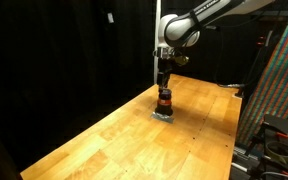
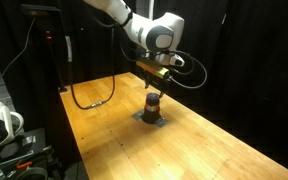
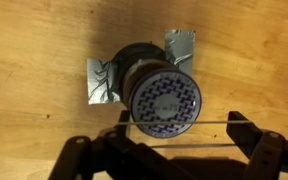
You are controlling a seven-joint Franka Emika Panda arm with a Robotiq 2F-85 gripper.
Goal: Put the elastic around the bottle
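Note:
My gripper has both parts of the elastic toward the cap's near edge (image 3: 165, 124), so it should carry one part past the cap's far edge (image 3: 165, 73) before it lowers the elastic.
The bottle (image 1: 165, 98) stands upright on the wooden table (image 1: 114, 140), amber body, dark cap, held down by grey tape (image 3: 102, 82). It also shows in the other exterior view (image 2: 153, 103). In the wrist view I look straight down on its patterned cap (image 3: 164, 100). My gripper (image 3: 181, 124) hangs just above the bottle (image 1: 164, 84), fingers spread wide. A thin clear elastic (image 3: 209, 122) is stretched across the two fingertips. One strand crosses the near edge of the cap and the other lies beside it.
A black cable (image 2: 94, 95) loops on the table's far end. A coloured checked cloth is beside the table. Black curtains surround the scene. The table edge (image 2: 84, 150) is near equipment (image 2: 4, 125).

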